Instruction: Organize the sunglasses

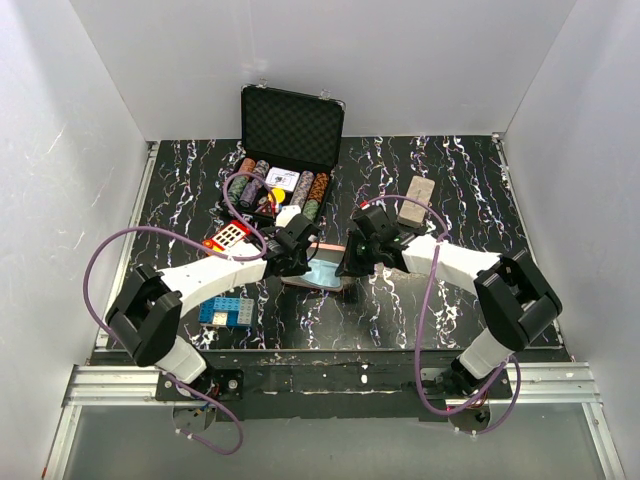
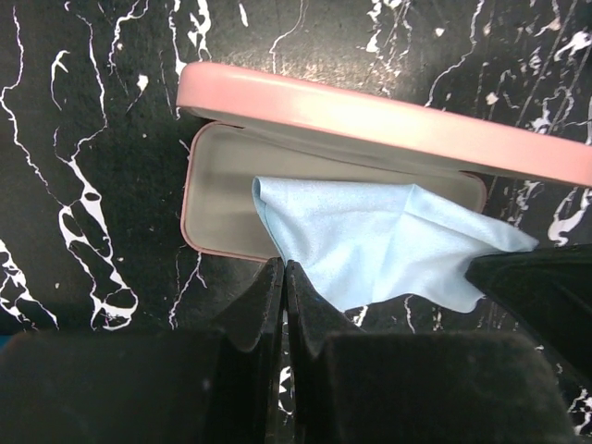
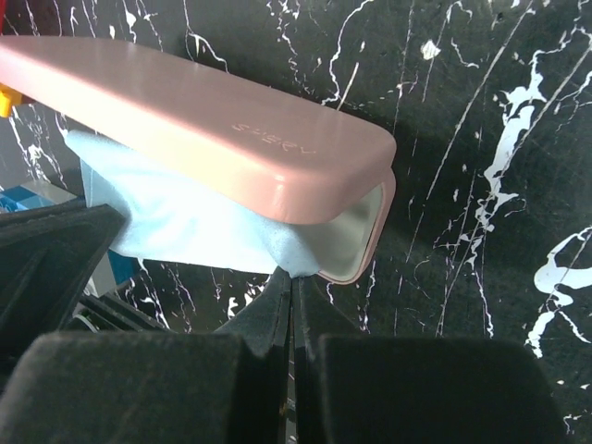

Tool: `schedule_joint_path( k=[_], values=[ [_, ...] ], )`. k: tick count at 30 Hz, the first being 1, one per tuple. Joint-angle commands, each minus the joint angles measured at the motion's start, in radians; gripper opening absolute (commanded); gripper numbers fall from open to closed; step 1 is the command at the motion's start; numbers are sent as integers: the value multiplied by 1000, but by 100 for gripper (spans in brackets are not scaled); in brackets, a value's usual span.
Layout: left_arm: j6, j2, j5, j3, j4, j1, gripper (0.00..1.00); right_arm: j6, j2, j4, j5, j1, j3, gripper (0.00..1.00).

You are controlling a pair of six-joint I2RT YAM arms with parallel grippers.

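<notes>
My left gripper is holding the light blue cloth [image 1: 322,273] stretched along the open pink case. It should go on over the front rim [image 2: 227,252] of the case before it lets go of the cloth inside.
An open pink case [image 2: 222,199] lies mid-table, also in the top view [image 1: 322,277], its lid [image 3: 231,129] raised. A light blue cloth [image 2: 388,240] hangs out over its front rim. My left gripper [image 2: 283,268] is shut, its tips pinching the cloth's left edge at the rim. My right gripper [image 3: 294,279] is shut on a bunched corner of the cloth [image 3: 185,217] at the case's right end. Neither pair of sunglasses shows clearly. A small white thing [image 1: 289,214] by my left wrist is too small to tell. A grey-brown case [image 1: 416,198] lies back right.
An open black case [image 1: 292,125] of poker chips [image 1: 300,185] stands at the back. A red and white toy [image 1: 228,237] and blue bricks [image 1: 225,312] lie by my left arm. White walls enclose three sides.
</notes>
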Motion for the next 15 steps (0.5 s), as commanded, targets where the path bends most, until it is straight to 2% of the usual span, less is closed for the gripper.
schedule_joint_path(
  k=[1, 15],
  values=[
    [15, 13, -3, -26, 37, 19, 0, 18, 9, 43, 53, 7, 31, 1],
    [37, 71, -14, -52, 92, 52, 2, 49, 83, 71, 72, 19, 40, 1]
  ],
)
